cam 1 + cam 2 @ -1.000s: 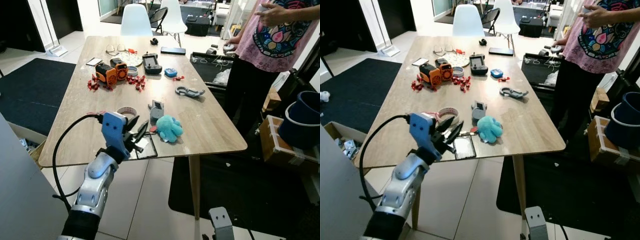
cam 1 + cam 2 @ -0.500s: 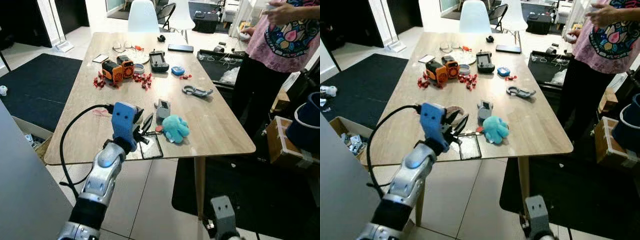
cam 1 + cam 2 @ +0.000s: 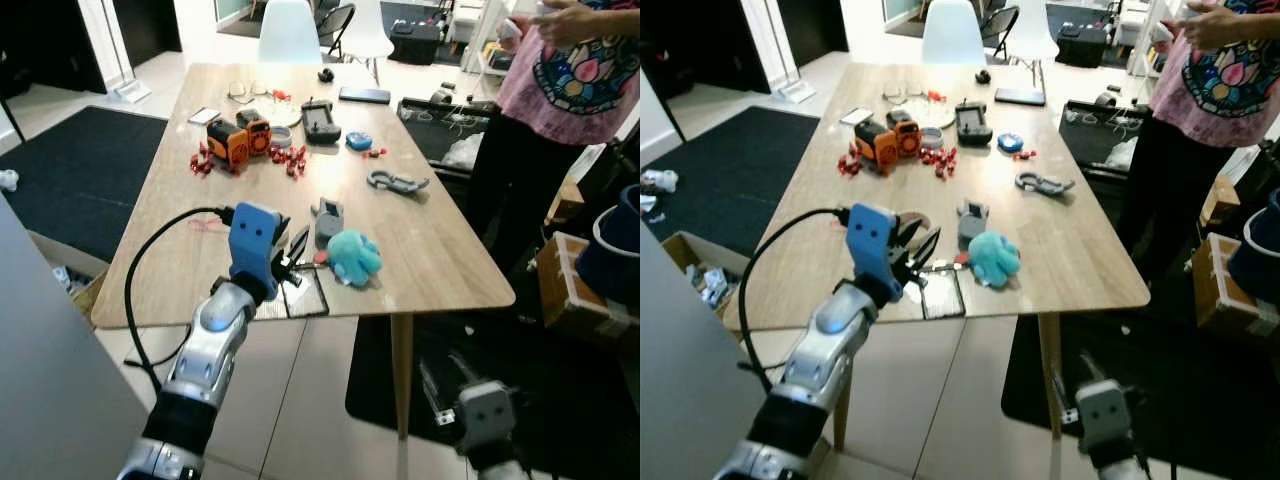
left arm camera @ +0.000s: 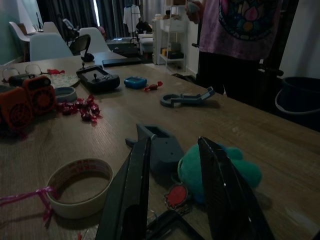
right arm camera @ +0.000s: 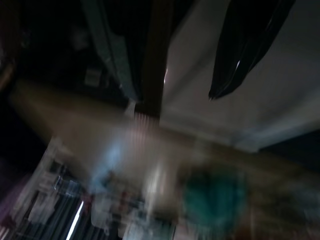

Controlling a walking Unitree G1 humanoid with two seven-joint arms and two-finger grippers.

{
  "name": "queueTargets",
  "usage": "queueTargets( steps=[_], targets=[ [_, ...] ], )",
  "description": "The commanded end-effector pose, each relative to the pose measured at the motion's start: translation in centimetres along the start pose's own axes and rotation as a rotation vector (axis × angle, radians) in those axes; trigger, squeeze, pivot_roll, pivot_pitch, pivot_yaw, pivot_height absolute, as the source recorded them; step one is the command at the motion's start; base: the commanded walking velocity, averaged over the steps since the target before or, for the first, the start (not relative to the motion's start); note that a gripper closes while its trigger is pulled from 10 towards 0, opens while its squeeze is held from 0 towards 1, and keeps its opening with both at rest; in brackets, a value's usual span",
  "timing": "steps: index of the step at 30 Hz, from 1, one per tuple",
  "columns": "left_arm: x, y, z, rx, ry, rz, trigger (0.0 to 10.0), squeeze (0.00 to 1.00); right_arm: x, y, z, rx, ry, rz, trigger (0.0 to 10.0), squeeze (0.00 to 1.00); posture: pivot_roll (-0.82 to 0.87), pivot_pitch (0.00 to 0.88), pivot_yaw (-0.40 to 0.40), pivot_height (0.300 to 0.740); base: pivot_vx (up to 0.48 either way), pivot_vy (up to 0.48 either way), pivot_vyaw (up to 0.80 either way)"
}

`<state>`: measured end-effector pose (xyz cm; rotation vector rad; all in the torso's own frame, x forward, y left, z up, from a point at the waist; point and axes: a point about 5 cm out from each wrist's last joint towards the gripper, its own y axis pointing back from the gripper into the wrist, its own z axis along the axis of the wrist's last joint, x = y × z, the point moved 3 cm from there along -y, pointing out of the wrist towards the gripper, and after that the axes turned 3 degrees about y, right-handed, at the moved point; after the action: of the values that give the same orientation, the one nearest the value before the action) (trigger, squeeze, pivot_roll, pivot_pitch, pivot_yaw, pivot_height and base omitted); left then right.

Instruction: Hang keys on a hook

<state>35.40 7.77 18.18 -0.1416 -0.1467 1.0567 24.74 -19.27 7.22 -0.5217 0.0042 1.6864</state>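
My gripper is going to lift the orange tab. White card shows through the dark flat tray's middle (image 3: 300, 292), so the card will slide out from under the tray with that lift.
A small red tag (image 4: 176, 196) on a chain lies on the wooden table (image 3: 440, 250) beside a teal plush octopus (image 3: 355, 256). My left gripper (image 3: 292, 256), on a blue wrist housing, hovers low over the table's front edge with its fingers open. The red tag lies just ahead between the fingertips. A grey hook block (image 3: 327, 219) stands right behind the red tag. My right arm's wrist (image 3: 485, 415) sits low, beside the table leg; its wrist view is blurred.
A tape roll (image 4: 80, 186) and a dark flat tray (image 3: 302, 297) lie near the left gripper. Farther back are a grey carabiner (image 3: 396, 182), orange gadgets (image 3: 240, 138), red pieces and a controller. A person (image 3: 560, 90) stands at the table's right side.
The camera has shifted. My left gripper has edged forward toward the red tag and the octopus. The right arm's wrist has moved slightly at the bottom of the view.
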Motion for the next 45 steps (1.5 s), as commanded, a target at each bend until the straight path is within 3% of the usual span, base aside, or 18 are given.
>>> queueTargets(
  steps=[1,2,6,7,8,10,13,20,23,28,36,45],
  targets=[
    [-0.4,-0.4,-0.1,0.001,0.006,-0.005,10.0,0.0,-0.2,-0.9,1.7,-0.065,-0.007,-0.015,10.0,0.0,0.02,0.078,-0.017,0.74,0.0,0.0,0.0],
    [-0.3,-0.5,0.2,-0.016,-0.003,0.005,10.0,0.0,-0.1,-1.8,2.4,-0.09,-0.03,-0.022,10.0,0.0,0.01,0.078,-0.016,0.74,0.0,0.0,0.0],
    [-0.2,-0.6,0.4,-0.028,-0.01,0.012,10.0,0.0,0.0,-2.4,2.8,-0.103,-0.049,-0.025,10.0,0.0,0.01,0.078,-0.016,0.74,0.0,0.0,0.0],
    [0.1,-0.7,0.5,-0.033,-0.029,0.049,10.0,0.0,0.8,-3.6,3.2,-0.111,-0.096,0.0,10.0,0.0,0.01,0.078,-0.015,0.74,0.0,0.0,0.0],
    [0.1,-0.7,0.5,-0.033,-0.029,0.049,10.0,0.0,0.8,-3.6,3.2,-0.111,-0.096,0.0,10.0,0.0,0.01,0.078,-0.015,0.74,0.0,0.0,0.0],
    [1.6,-1.0,-0.1,0.017,-0.103,0.185,10.0,0.0,2.9,-5.6,3.4,-0.102,-0.172,0.095,10.0,0.0,0.01,0.078,-0.02,0.74,0.0,0.0,0.0],
    [2.4,-1.1,-0.8,0.066,-0.151,0.249,10.0,0.0,4.1,-6.5,3.4,-0.077,-0.204,0.152,10.0,0.0,0.02,0.081,-0.027,0.74,0.0,0.0,0.0],
    [3.7,-0.9,-1.8,0.129,-0.221,0.33,10.0,0.0,5.0,-7.9,3.2,-0.026,-0.243,0.173,10.0,0.0,0.02,0.084,-0.031,0.74,0.0,0.0,0.0],
    [4.6,-0.4,-2.9,0.193,-0.261,0.364,10.0,0.0,6.4,-9.0,2.8,0.03,-0.271,0.224,10.0,0.0,0.02,0.08,-0.032,0.74,0.0,0.0,0.0],
    [4.9,0.3,-4.3,0.256,-0.252,0.362,10.0,0.0,7.0,-9.5,2.6,0.056,-0.302,0.246,10.0,0.0,0.02,0.078,-0.035,0.74,0.0,0.0,0.0],
    [5.9,1.3,-6.3,0.343,-0.312,0.38,10.0,0.0,7.4,-9.6,2.0,0.106,-0.325,0.259,10.0,0.0,0.02,0.071,-0.035,0.74,0.0,0.0,0.0],
    [5.5,2.1,-7.3,0.39,-0.25,0.296,10.0,0.0,7.5,-9.4,1.9,0.115,-0.341,0.262,10.0,0.0,0.03,0.068,-0.034,0.74,0.0,0.0,0.0]
  ],
)
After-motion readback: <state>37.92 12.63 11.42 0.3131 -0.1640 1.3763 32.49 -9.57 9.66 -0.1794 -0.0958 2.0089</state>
